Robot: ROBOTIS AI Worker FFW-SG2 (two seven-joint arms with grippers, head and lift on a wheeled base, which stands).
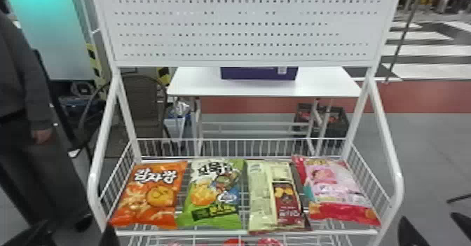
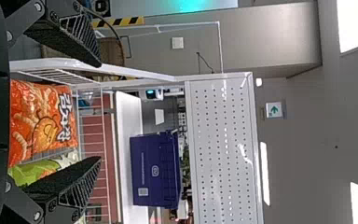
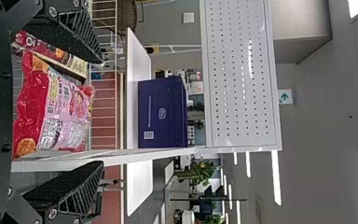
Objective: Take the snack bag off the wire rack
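Observation:
The edge (image 1: 304,185) next to the cream and dark red bag is uncovered, so I expect the pink and red bag (image 1: 336,191) to come away alone when the robot lifts.
Four snack bags lie side by side on the upper shelf of the white wire rack (image 1: 245,232): an orange bag (image 1: 150,194), a green and white bag (image 1: 213,192), a cream and dark red bag (image 1: 275,196) and a pink and red bag (image 1: 338,191). My left gripper (image 1: 75,236) is at the bottom left of the head view, in front of the rack; my right gripper (image 1: 434,233) is at the bottom right. In the left wrist view the left gripper (image 2: 100,112) stands open, the orange bag (image 2: 42,121) beyond it. The right gripper (image 3: 103,113) is open too, near the pink bag (image 3: 53,109).
White side bars (image 1: 389,150) flank the shelf, and a perforated panel (image 1: 245,28) rises above its back. Behind the rack is a white table (image 1: 196,84) with a purple box (image 1: 259,73). More red packs (image 1: 270,242) show on a lower level.

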